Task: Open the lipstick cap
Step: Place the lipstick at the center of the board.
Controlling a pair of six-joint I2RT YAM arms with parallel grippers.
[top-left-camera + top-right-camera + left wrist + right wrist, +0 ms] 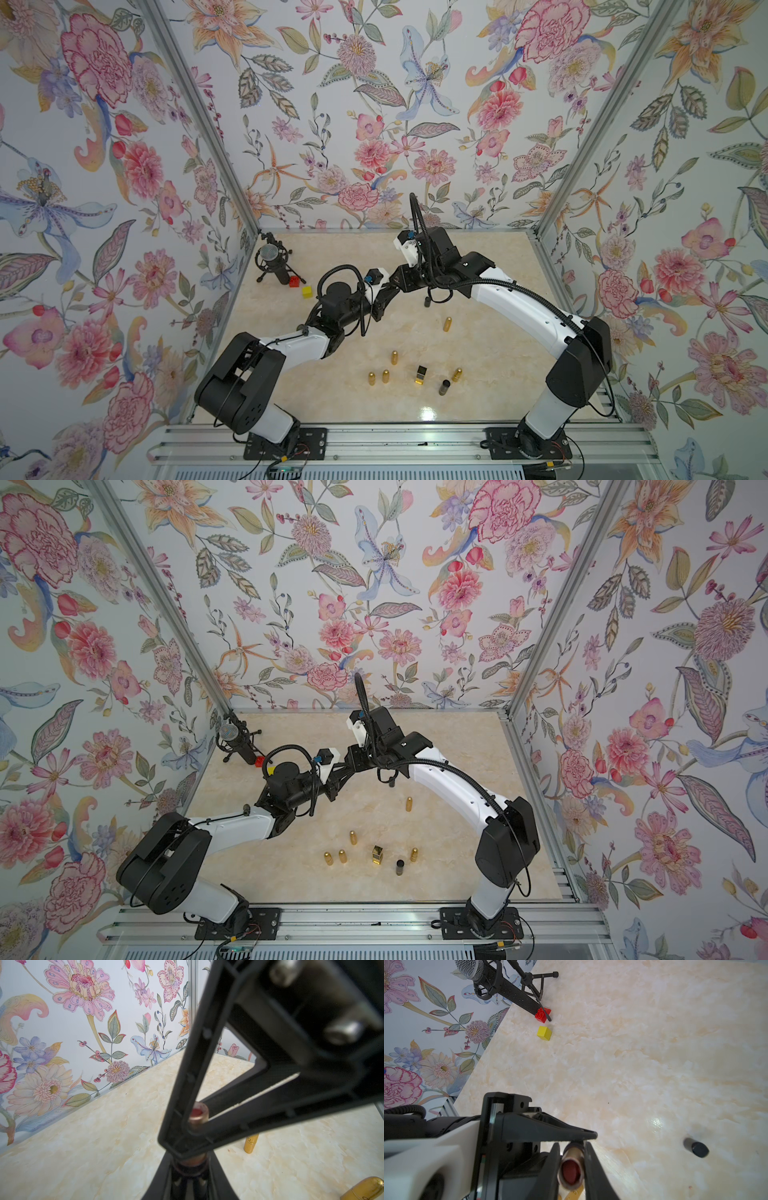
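Note:
Next, I open my left gripper because it is holding the uncovered lipstick's dark base (191, 1174), and my right gripper should put the lipstick down next to the black cap (427, 302).
Above the middle of the table both grippers hold one lipstick (571, 1169). Its copper tube (198, 1115) is uncovered and shows the red stick inside. My left gripper (191, 1165) is shut on the lipstick's dark base. My right gripper (572, 1147) is shut on the copper tube, a finger pressed against each side. In both top views the fingers of the left gripper (384, 297) and the right gripper (401, 280) meet and hide the lipstick. A black cap (696, 1148) stands upright on the table (427, 301), apart from both grippers.
Several gold lipsticks (447, 324) stand on the near half of the table, with a black-and-gold square one (422, 374) and a black cylinder (444, 386). A microphone on a stand (270, 259), a red block (294, 281) and a yellow block (306, 291) sit far left.

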